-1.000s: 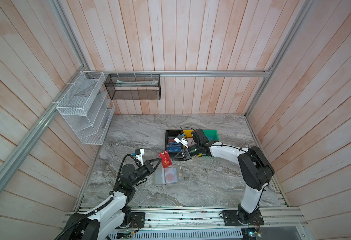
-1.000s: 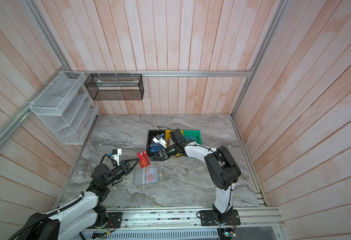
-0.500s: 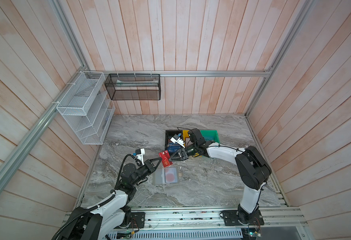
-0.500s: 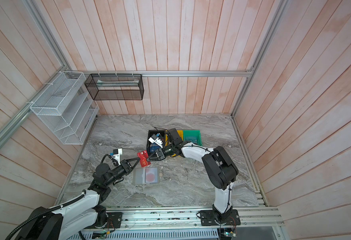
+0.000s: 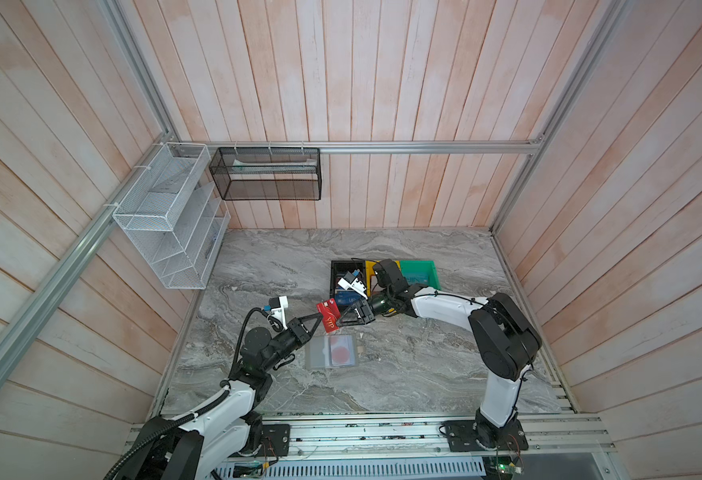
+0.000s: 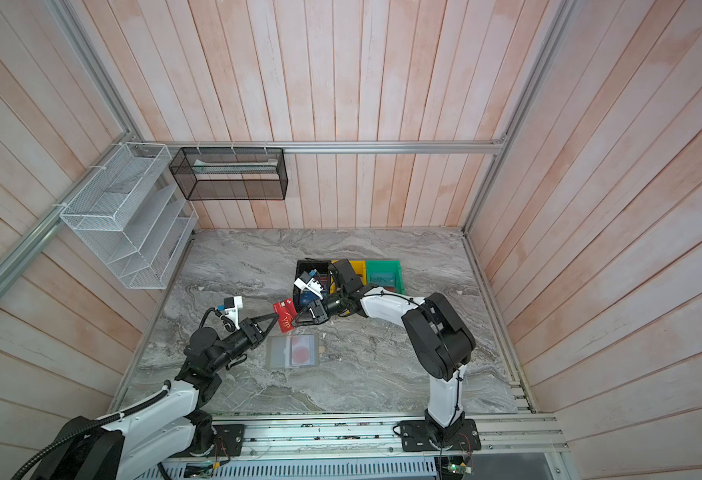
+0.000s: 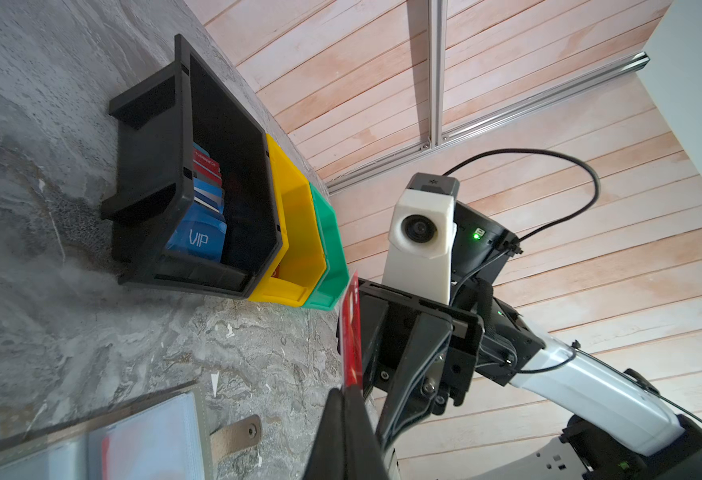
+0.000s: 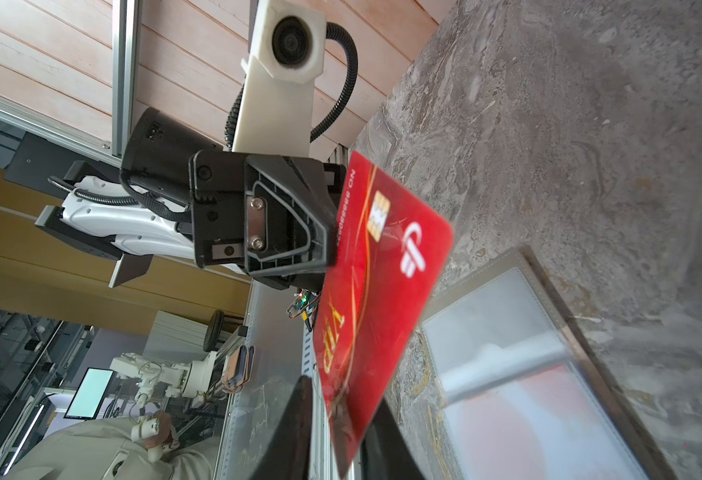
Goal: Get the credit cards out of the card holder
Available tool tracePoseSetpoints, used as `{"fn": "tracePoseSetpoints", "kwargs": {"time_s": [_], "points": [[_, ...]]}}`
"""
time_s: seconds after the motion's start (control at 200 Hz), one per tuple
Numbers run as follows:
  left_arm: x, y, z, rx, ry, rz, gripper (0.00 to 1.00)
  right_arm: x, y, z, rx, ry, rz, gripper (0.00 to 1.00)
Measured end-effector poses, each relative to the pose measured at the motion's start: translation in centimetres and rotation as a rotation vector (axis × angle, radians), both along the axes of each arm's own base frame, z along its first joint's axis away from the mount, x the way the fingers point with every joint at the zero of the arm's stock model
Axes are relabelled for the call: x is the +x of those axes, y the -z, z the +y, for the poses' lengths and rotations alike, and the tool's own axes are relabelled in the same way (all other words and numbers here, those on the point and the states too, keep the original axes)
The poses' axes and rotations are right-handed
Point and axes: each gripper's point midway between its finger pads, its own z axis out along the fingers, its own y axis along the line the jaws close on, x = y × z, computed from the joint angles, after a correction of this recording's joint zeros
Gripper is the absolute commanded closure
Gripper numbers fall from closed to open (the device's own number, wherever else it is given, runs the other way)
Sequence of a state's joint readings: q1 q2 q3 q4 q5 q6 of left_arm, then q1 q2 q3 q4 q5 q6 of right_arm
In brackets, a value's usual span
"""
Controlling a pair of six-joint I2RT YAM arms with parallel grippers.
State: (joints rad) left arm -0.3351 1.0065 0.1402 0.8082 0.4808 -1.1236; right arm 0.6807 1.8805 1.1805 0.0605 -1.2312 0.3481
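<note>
My right gripper should take the red VIP card from my left gripper, which holds it now, and carry it to the yellow bin, because the bin stands beyond my right gripper.
The card holder lies open on the marble table, a white card with a red circle showing through its clear sleeve. Above its far edge my left gripper is shut on one edge of a red VIP card, held upright. My right gripper faces it from the other side. Its jaws straddle the card's opposite edge, with a gap showing at one finger. A blue VIP card lies in the black bin.
The black bin, a yellow bin and a green bin stand side by side behind the grippers. A white wire rack and a black mesh basket hang on the walls. The holder's strap lies on the table.
My right gripper has moved slightly left at the red card, and its jaws have narrowed around the card's edge. The left gripper has kept the card in place.
</note>
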Motion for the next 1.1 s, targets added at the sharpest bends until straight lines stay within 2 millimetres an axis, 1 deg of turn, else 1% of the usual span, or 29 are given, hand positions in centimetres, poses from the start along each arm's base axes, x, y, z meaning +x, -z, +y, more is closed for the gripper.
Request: {"fn": "tracePoseSetpoints", "kwargs": {"time_s": [0.185,0.205,0.23,0.345,0.455,0.475,0.53,0.635,0.705,0.775,0.865,0.93,1.02,1.1], "points": [[0.0,0.2,0.0,0.004,0.000,0.009,1.00,-0.1,0.1,0.0,-0.002,-0.003,-0.001,0.98],[0.0,0.3,0.0,0.005,0.001,0.011,0.98,-0.1,0.1,-0.1,-0.005,-0.002,0.003,1.00],[0.0,0.3,0.0,0.007,0.001,0.015,0.97,-0.1,0.2,-0.1,-0.004,-0.002,0.002,1.00],[0.1,0.5,-0.2,0.020,0.008,0.032,0.96,-0.1,0.4,-0.2,-0.012,-0.003,0.004,1.00],[0.1,0.8,-0.4,0.039,0.018,0.047,0.89,-0.1,0.5,-0.5,-0.024,-0.006,-0.001,1.00],[0.1,0.9,-0.4,0.042,0.018,0.053,0.87,-0.1,0.4,-0.5,-0.026,-0.009,-0.004,1.00],[0.2,1.1,-0.4,0.054,0.019,0.061,0.74,0.0,0.3,-0.7,-0.037,-0.010,-0.015,1.00],[0.1,1.5,-0.3,0.077,0.018,0.078,0.65,1.0,-0.1,-1.3,-0.061,0.002,-0.054,1.00],[0.0,2.0,-0.3,0.095,0.020,0.095,0.64,2.5,-0.1,-2.4,-0.101,0.042,-0.095,1.00],[-0.1,2.5,-0.3,0.111,0.022,0.114,0.63,4.6,0.2,-4.0,-0.166,0.102,-0.148,1.00],[-0.1,3.1,-0.2,0.127,0.025,0.135,0.63,7.5,1.1,-6.8,-0.296,0.192,-0.232,1.00],[-0.1,3.6,-0.2,0.138,0.027,0.156,0.63,9.1,1.9,-8.8,-0.411,0.245,-0.303,1.00],[0.0,4.4,-0.3,0.156,0.033,0.188,0.63,10.5,2.8,-11.0,-0.570,0.281,-0.404,1.00],[0.2,5.1,-0.5,0.170,0.041,0.215,0.63,11.3,3.1,-12.7,-0.692,0.291,-0.494,1.00]]}}
